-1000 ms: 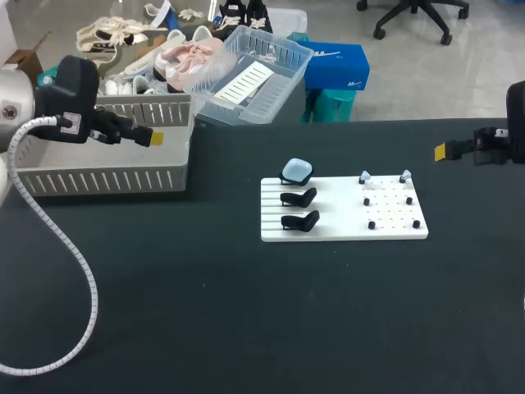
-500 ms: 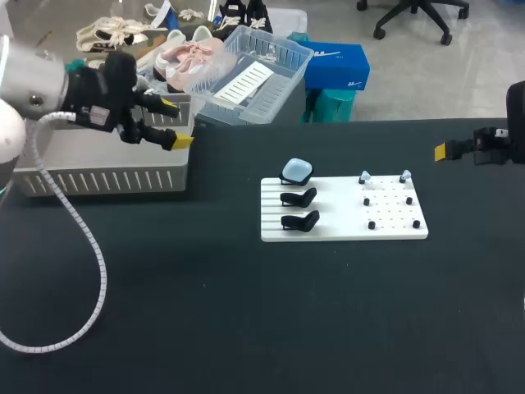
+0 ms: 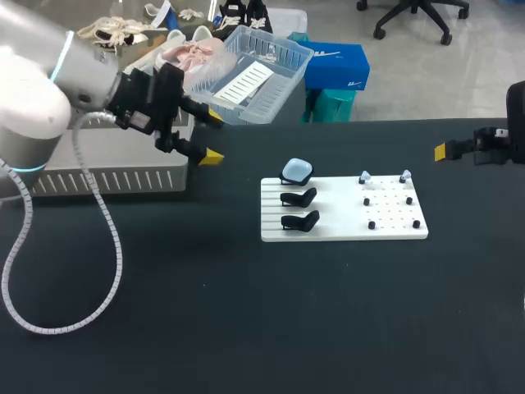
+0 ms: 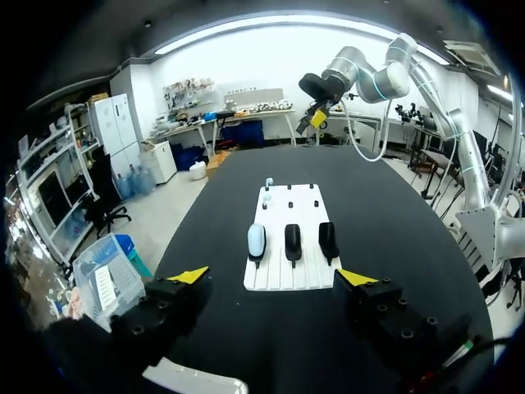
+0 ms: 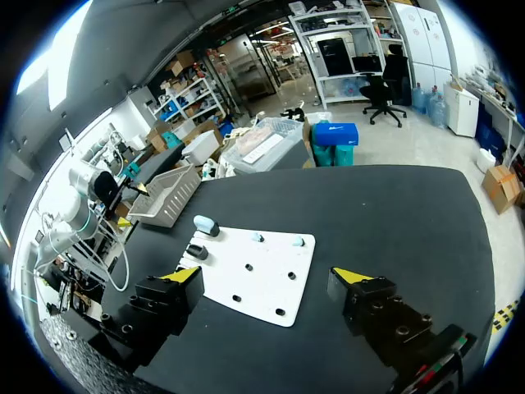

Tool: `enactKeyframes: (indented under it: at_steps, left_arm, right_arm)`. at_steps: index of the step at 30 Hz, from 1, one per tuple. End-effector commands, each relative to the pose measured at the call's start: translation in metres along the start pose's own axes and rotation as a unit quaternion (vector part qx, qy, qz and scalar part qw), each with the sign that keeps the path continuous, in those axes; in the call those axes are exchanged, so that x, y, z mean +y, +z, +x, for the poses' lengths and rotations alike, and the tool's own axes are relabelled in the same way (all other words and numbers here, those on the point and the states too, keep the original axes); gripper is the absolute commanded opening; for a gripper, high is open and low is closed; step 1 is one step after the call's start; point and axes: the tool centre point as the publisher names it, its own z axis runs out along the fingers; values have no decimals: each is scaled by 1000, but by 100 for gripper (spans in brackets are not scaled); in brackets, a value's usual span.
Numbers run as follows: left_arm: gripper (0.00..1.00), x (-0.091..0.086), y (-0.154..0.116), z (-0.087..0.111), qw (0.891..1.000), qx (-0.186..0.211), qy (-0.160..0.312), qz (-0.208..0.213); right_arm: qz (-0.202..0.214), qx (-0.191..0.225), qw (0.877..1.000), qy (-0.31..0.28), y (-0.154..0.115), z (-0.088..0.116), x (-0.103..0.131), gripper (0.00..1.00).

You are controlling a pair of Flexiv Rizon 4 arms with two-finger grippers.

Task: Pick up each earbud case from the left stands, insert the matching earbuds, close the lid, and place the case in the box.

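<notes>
I am going to lift the light blue earbud case (image 3: 297,170), and it will come free and leave its stand behind, because the empty black stands (image 3: 299,198) are open rests.
A white board (image 3: 344,220) lies mid-table. At its left end a light blue earbud case (image 3: 296,171) sits on the far stand, with two bare black stands (image 3: 300,209) nearer. Two pale earbuds (image 3: 364,177) stand on pegs at the board's far right. My left gripper (image 3: 212,138) hovers open and holding nothing, between the grey slatted box (image 3: 98,168) and the board. In the left wrist view the gripper (image 4: 272,277) faces the case (image 4: 257,240) ahead. My right gripper (image 3: 447,151) stays open at the table's right edge. In its view the gripper (image 5: 267,275) looks over the board (image 5: 279,283) and the case (image 5: 204,224).
My left arm's white coiled cable (image 3: 102,271) loops over the table's front left. Several small black pegs (image 3: 392,212) dot the board's right half. Dark tabletop lies in front of the board.
My left arm has swung right from above the grey box, past its near right corner towards the board, fingers still open. The right arm has not moved.
</notes>
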Motion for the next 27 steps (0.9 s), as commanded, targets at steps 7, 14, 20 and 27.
enactKeyframes:
  at_steps: [7, 14, 20, 27]
  left_arm:
    - [100, 19, 48, 14, 995, 18, -47, 82]
    - [100, 19, 64, 17, 996, 12, -52, 66]
    - [100, 20, 80, 17, 997, -3, -58, 45]
    - [100, 13, 92, 9, 998, -25, -55, 35]
  right_arm:
    - [-2, 0, 1000, -1, 0, 0, -1, 100]
    - [-2, 0, 1000, -1, 0, 0, -1, 100]
    - [-2, 0, 1000, -1, 0, 0, -1, 100]
    - [-2, 0, 1000, -1, 0, 0, -1, 100]
